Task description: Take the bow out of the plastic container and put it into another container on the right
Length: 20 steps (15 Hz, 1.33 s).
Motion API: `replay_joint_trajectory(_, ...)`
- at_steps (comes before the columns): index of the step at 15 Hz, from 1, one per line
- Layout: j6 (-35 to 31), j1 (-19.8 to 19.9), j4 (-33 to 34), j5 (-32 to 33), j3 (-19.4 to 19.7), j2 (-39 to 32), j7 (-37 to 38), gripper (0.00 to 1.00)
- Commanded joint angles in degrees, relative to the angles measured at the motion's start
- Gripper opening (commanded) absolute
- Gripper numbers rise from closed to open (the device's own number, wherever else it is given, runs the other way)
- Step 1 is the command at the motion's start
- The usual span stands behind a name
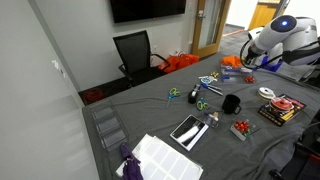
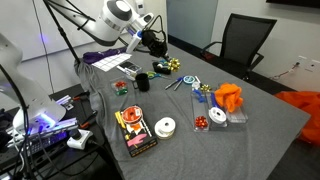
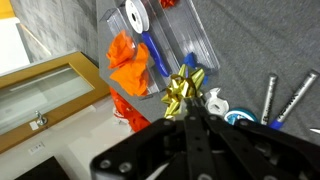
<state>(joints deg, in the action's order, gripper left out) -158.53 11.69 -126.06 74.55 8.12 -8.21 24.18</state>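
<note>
The space [image 3: 189, 29] beside the red bow is open for the gold bow, so my gripper should keep moving toward the long clear container [image 2: 204, 112] and let go there.
In the wrist view my gripper [image 3: 190, 110] is shut, and the small shiny gold bow [image 3: 183, 88] sits pinched at its fingertips, held above the table. In an exterior view the gripper [image 2: 158, 45] hangs over the far side of the table. The small clear plastic tub [image 2: 122, 88] stands beside the black mug [image 2: 142, 83] with a red bow in it. The dark rectangular box [image 2: 138, 148] with red and yellow ribbon lies near the front edge. Both also show in an exterior view: tub [image 1: 241, 129], box [image 1: 272, 115].
A long clear container [image 3: 190, 40] holds orange cloth [image 3: 128, 62], a white roll and a red bow. Scissors [image 3: 272, 95], a white tape piece [image 3: 215, 100] and a blue disc lie under the gripper. A white roll [image 2: 166, 126] is by the box. Large clear bins [image 1: 106, 125] stand at one end.
</note>
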Motion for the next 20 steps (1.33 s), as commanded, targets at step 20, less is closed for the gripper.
replay_joint_trajectory(20, 8.08, -0.36, 29.41, 4.69, 5.55, -35.64, 10.10, 0.00)
